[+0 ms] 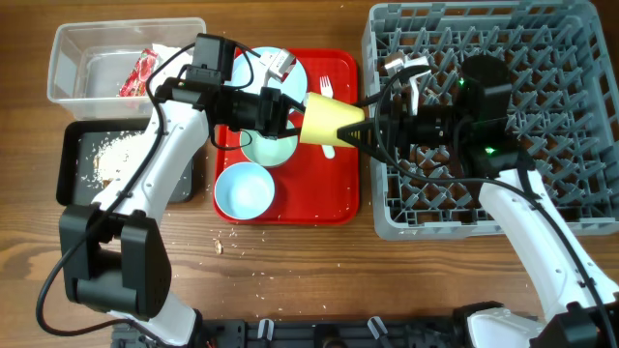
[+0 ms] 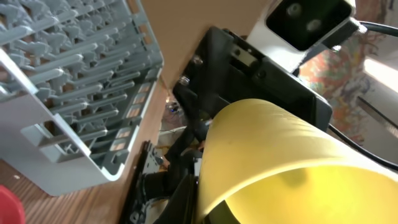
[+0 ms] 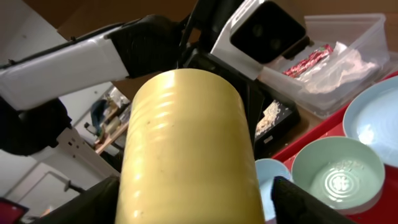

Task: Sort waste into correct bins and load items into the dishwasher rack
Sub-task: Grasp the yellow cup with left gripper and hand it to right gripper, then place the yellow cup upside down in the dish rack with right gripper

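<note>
The yellow cup is held by its rim [image 1: 308, 118] in my left gripper, so my right gripper should grab the cup's base end [image 1: 354, 121] and put the cup in the rack with its opening down.
The yellow cup [image 1: 327, 121] is held on its side in the air over the red tray [image 1: 338, 208]. My left gripper [image 1: 295, 111] is shut on its rim, with one finger inside the cup [image 2: 280, 149]. My right gripper [image 1: 356, 128] is open, and its fingers straddle the cup's base end [image 3: 186, 143] with a small gap. A light-blue bowl, a pale green bowl and the plate [image 1: 290, 77] sit on the red tray, with the white fork [image 1: 326, 87] beside the plate. The grey dishwasher rack [image 1: 542, 58] stands at the right.
The clear tub [image 1: 68, 68] at the back left holds the red-and-white wrapper [image 1: 140, 72]. The black tray [image 1: 73, 164] in front of it holds crumbly scraps [image 1: 116, 155]. A few crumbs [image 1: 218, 242] lie on the wooden table near the red tray's front corner.
</note>
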Motion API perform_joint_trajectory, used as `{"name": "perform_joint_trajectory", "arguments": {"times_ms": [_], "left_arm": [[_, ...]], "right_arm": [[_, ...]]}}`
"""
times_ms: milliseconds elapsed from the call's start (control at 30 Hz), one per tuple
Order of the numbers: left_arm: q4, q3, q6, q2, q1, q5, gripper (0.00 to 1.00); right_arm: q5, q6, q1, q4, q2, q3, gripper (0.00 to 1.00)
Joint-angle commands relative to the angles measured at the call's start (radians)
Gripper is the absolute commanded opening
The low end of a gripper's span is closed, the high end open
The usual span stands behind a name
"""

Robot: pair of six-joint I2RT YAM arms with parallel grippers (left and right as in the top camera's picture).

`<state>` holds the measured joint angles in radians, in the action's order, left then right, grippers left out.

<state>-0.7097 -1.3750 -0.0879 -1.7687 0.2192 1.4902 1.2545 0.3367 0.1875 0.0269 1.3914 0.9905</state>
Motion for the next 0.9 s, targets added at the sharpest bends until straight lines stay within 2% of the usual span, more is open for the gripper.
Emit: {"name": "perform_joint_trajectory", "arguments": {"times_ms": [0, 100, 200, 267, 333, 400, 433, 533, 667, 733, 867], "left_arm": [[0.005, -0.014, 0.002, 0.013, 0.002, 0.016, 0.04], [0.026, -0.014, 0.002, 0.013, 0.002, 0.016, 0.04], [0.051, -0.014, 0.002, 0.013, 0.002, 0.015, 0.1], [0.057, -0.014, 0.002, 0.013, 0.0, -0.019, 0.18], [0.057, -0.014, 0.002, 0.013, -0.01, -0.048, 0.22], [0.057, -0.014, 0.002, 0.013, -0.025, -0.123, 0.23], [0.057, -0.014, 0.002, 0.013, -0.034, -0.195, 0.24], [0.053, -0.014, 0.002, 0.013, -0.048, -0.559, 0.2], [0.008, -0.014, 0.001, 0.013, -0.01, -1.125, 0.2], [-0.01, -0.014, 0.001, 0.013, 0.008, -1.268, 0.2], [-0.045, -0.014, 0.001, 0.013, 0.033, -1.413, 0.2]], "right_arm": [[-0.009, -0.022, 0.006, 0.001, 0.013, 0.015, 0.62], [-0.024, -0.021, 0.006, 0.001, 0.013, 0.015, 0.39], [-0.041, -0.018, 0.006, 0.002, 0.013, 0.015, 0.23], [-0.096, 0.007, -0.002, 0.001, 0.013, 0.015, 0.2], [-0.114, 0.008, -0.025, -0.006, 0.008, 0.015, 0.2], [-0.18, 0.005, -0.069, -0.083, -0.011, 0.016, 0.2], [-0.24, -0.001, -0.098, -0.15, -0.024, 0.016, 0.2], [-0.435, -0.022, -0.143, -0.377, -0.078, 0.024, 0.19], [-0.814, -0.021, -0.145, -0.81, -0.187, 0.143, 0.19], [-0.964, -0.019, -0.125, -1.006, -0.191, 0.241, 0.19], [-1.144, 0.035, -0.043, -1.22, -0.175, 0.325, 0.19]]}}
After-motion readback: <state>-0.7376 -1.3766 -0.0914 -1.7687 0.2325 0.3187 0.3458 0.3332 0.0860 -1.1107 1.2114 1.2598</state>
